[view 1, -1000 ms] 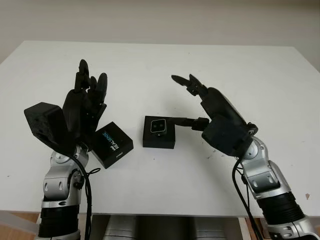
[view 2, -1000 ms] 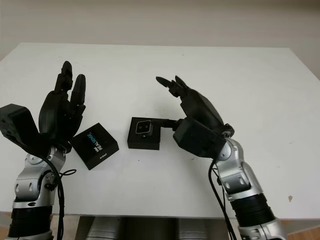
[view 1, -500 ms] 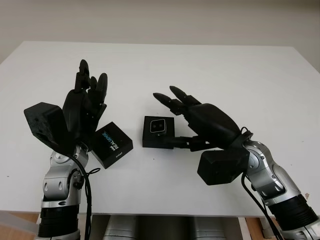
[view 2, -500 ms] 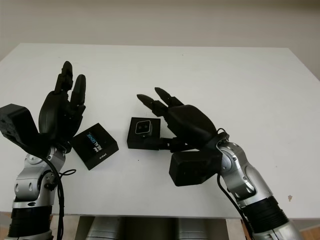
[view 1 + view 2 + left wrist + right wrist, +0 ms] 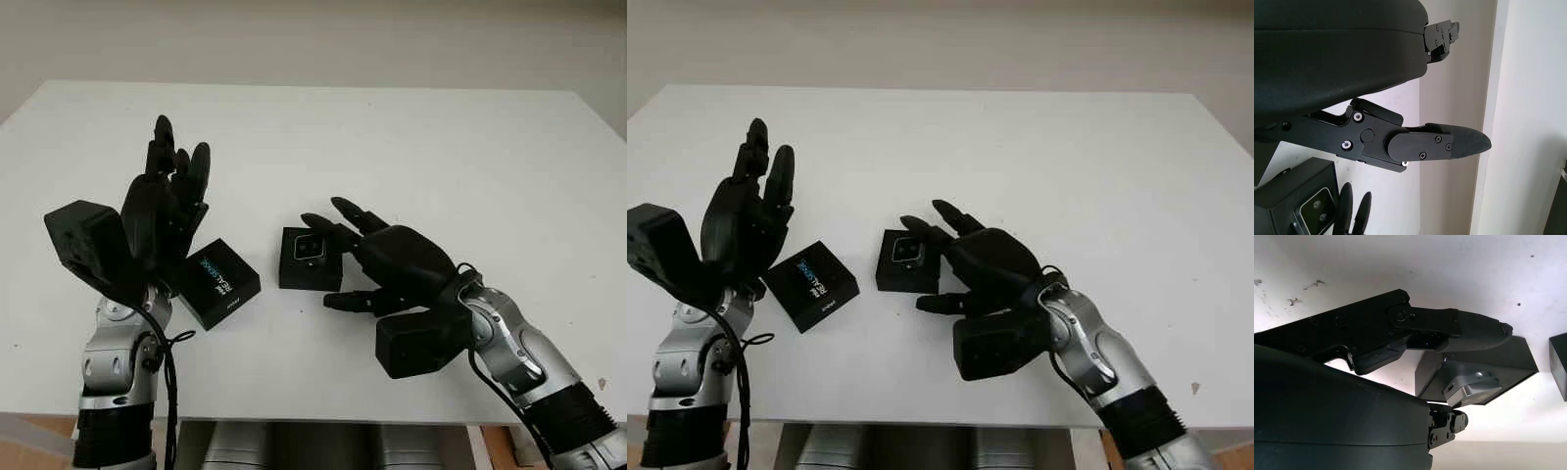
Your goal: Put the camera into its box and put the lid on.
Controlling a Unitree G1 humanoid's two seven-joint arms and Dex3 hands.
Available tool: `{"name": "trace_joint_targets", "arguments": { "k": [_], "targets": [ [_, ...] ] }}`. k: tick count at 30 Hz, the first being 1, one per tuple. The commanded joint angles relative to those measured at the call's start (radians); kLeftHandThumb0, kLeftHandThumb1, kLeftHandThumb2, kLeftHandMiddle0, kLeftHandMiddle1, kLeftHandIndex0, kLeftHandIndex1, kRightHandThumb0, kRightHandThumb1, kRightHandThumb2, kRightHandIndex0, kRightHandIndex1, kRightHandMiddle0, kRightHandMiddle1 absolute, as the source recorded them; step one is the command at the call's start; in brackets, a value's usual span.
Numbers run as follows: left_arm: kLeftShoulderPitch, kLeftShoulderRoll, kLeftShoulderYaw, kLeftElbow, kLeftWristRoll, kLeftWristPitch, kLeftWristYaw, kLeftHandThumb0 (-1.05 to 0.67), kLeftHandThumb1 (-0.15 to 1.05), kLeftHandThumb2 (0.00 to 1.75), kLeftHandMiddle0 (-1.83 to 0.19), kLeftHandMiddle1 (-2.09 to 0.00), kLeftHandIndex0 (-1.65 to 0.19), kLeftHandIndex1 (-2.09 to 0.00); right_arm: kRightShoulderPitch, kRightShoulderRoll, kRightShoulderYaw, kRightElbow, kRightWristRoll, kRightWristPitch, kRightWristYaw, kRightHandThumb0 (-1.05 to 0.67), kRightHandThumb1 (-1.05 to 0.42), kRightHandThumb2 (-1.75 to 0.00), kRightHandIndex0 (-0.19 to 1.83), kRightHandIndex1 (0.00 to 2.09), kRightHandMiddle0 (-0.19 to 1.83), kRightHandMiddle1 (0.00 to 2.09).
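Observation:
The black lid point(image 5: 217, 279) has deep sides point(image 5: 235, 307), so it will slip down over the box and cover the box's sides when I press it down.
A small black box point(image 5: 297, 270) stands open in the middle of the white table, and the silver-faced camera point(image 5: 310, 248) lies inside it. The black lid point(image 5: 217, 283), printed with white and blue letters, lies flat to the box's left. My right hand point(image 5: 335, 258) is open at the box's right side, two fingers over its right edge and the thumb by its front right corner. The right wrist view has the thumb overlapping only the box point(image 5: 1508, 360)'s edge, clear of the camera point(image 5: 1471, 389). My left hand point(image 5: 176, 162) is open, raised upright above the lid's left end.
The table's white top point(image 5: 392, 137) stretches bare behind the box, and its front edge runs just under both forearms. A pale wall point(image 5: 1533, 98) stands beyond the table.
My right hand has dropped and swung left, from high at the box's right to low against its right side. The left hand, the lid and the box have stayed put.

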Motion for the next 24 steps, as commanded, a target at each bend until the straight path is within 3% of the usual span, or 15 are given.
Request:
{"name": "trace_joint_targets", "arguments": {
  "k": [1, 8, 20, 24],
  "targets": [
    [0.008, 0.006, 0.001, -0.019, 0.0, 0.007, 0.001, -0.69, 1.05, 0.38, 0.19, 0.0, 0.19, 0.0, -0.008, -0.013, 0.011, -0.022, -0.019, 0.016, 0.023, -0.88, -1.05, -0.53, -0.07, 0.06, 0.2, 0.12],
    [0.011, 0.007, 0.007, -0.024, -0.003, 0.014, 0.001, -0.7, 1.05, 0.37, 0.19, 0.0, 0.19, 0.0, -0.01, -0.045, 0.051, -0.056, -0.098, 0.054, 0.129, -0.91, -1.05, -0.54, -0.1, 0.05, 0.18, 0.08],
    [0.016, 0.009, 0.004, -0.025, 0.003, 0.006, -0.004, -0.69, 1.05, 0.39, 0.19, 0.0, 0.19, 0.0, 0.013, -0.037, 0.046, -0.06, -0.084, 0.051, 0.106, -0.89, -1.05, -0.52, -0.13, 0.04, 0.1, 0.03],
    [0.022, 0.005, 0.015, -0.029, 0.008, 0.0, 0.013, -0.67, 1.05, 0.37, 0.17, -0.02, 0.18, -0.01, 0.039, 0.057, -0.059, -0.052, 0.093, 0.086, 0.025, -0.83, -1.05, -0.52, -0.13, 0.05, -0.02, 0.01]
  ]
}}
